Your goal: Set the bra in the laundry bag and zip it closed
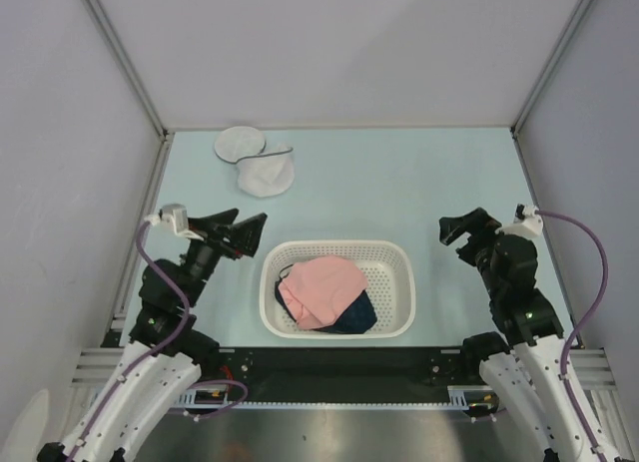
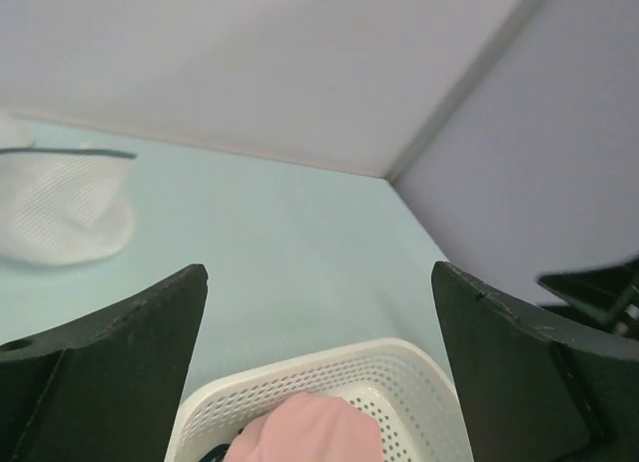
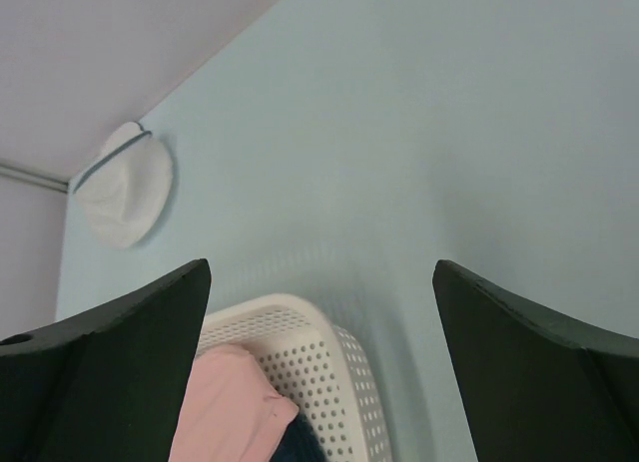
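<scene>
I should next move my open right gripper over the basket until it closes on the pink fabric (image 1: 312, 284), because that fabric lies on top, over the dark blue garment (image 1: 356, 315).
A pink cloth (image 1: 318, 287) lies in a white perforated basket (image 1: 399, 272) at the near middle, over a dark blue garment (image 1: 361, 312). It also shows in the left wrist view (image 2: 305, 430) and the right wrist view (image 3: 225, 412). The white mesh laundry bag (image 1: 265, 173) lies at the far left with its round flap lid (image 1: 240, 143) open; it also shows in the left wrist view (image 2: 60, 208) and the right wrist view (image 3: 125, 193). My left gripper (image 1: 242, 232) is open and empty left of the basket. My right gripper (image 1: 461, 231) is open and empty right of it.
The basket rim shows in the left wrist view (image 2: 300, 372) and the right wrist view (image 3: 344, 362). Grey walls with metal corner posts (image 1: 130, 68) enclose the light blue table (image 1: 399, 183) on three sides.
</scene>
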Robot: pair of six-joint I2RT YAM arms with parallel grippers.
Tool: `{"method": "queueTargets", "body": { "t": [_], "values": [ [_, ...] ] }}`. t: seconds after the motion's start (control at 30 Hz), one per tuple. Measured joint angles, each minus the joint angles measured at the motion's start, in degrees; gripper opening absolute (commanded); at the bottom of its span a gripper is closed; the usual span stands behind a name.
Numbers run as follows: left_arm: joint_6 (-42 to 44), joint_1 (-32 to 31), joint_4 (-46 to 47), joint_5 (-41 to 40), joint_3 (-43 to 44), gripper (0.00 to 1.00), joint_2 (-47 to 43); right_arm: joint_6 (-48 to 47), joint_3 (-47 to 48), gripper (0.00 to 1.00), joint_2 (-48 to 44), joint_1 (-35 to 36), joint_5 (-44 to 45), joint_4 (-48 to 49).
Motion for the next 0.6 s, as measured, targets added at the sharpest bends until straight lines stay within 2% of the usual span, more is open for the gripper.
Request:
{"method": "queueTargets", "body": {
  "t": [0.13, 0.2, 0.33, 0.4, 0.5, 0.6],
  "values": [
    [-1.7, 0.0, -18.4, -9.9, 13.0, 1.0, 6.0, -3.5, 9.7, 0.99, 5.2, -0.5, -0.5, -8.3],
    [-1.8, 0.0, -23.5, -12.5, 15.0, 1.0, 6.3, -5.7, 11.2, 1.0, 6.5, -0.5, -4.1, -8.7],
    [-3.1, 0.0, -30.8, -14.3, 13.0, 1.0, 1.4, -7.8, 14.7, 1.0, 12.1, 2.4, -11.4, -10.0],
    [-3.8, 0.0, -32.9, -14.5, 11.3, 1.0, -2.1, -8.3, 16.3, 1.0, 17.3, 11.4, -12.5, -8.6],
    [-4.8, 0.0, -34.3, -14.5, 10.7, 1.0, -5.9, -9.4, 17.3, 1.0, 24.6, 27.3, -8.2, -6.8],
    [-5.2, 0.0, -35.4, -14.6, 11.1, 1.0, -5.7, -11.0, 21.5, 0.9, 33.9, 41.4, -3.5, -6.6]
  ]
}}
